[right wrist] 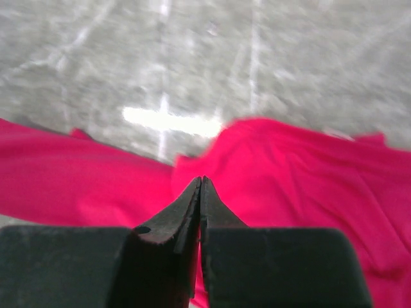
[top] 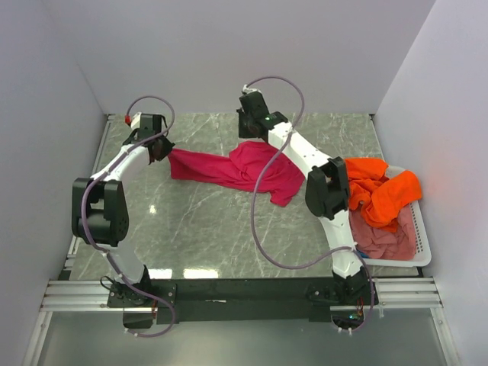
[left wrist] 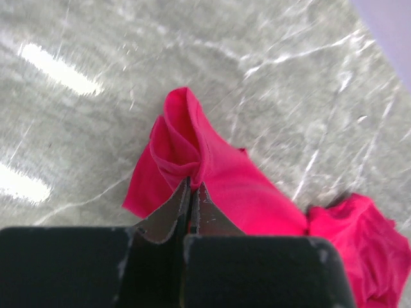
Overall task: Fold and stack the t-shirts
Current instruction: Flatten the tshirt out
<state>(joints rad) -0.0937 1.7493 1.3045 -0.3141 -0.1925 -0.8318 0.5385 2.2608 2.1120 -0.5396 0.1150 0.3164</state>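
Note:
The crimson-magenta t-shirt lies bunched (top: 253, 165) close to my right gripper. I should raise it high with both grippers, spread it out and lay it flat (top: 202, 137) before I fold it.
A crimson-magenta t-shirt (top: 244, 169) lies crumpled and stretched across the far half of the table. My left gripper (top: 162, 152) is shut on its left end, and a bunched fold of cloth (left wrist: 186, 138) stands pinched at the fingertips (left wrist: 191, 185). My right gripper (top: 255, 137) is at the shirt's far edge near the middle. Its jaws are shut over the cloth (right wrist: 302, 173), with red fabric showing between the fingers lower down. An orange t-shirt (top: 381, 191) hangs over the basket's far rim, and a pink-red one (top: 385, 240) lies inside it.
The white plastic basket (top: 424, 238) stands at the table's right edge beside the right arm's elbow (top: 328, 191). Grey marble tabletop (top: 206, 229) stretches in front of the shirt. Walls enclose the table on the left, far and right sides.

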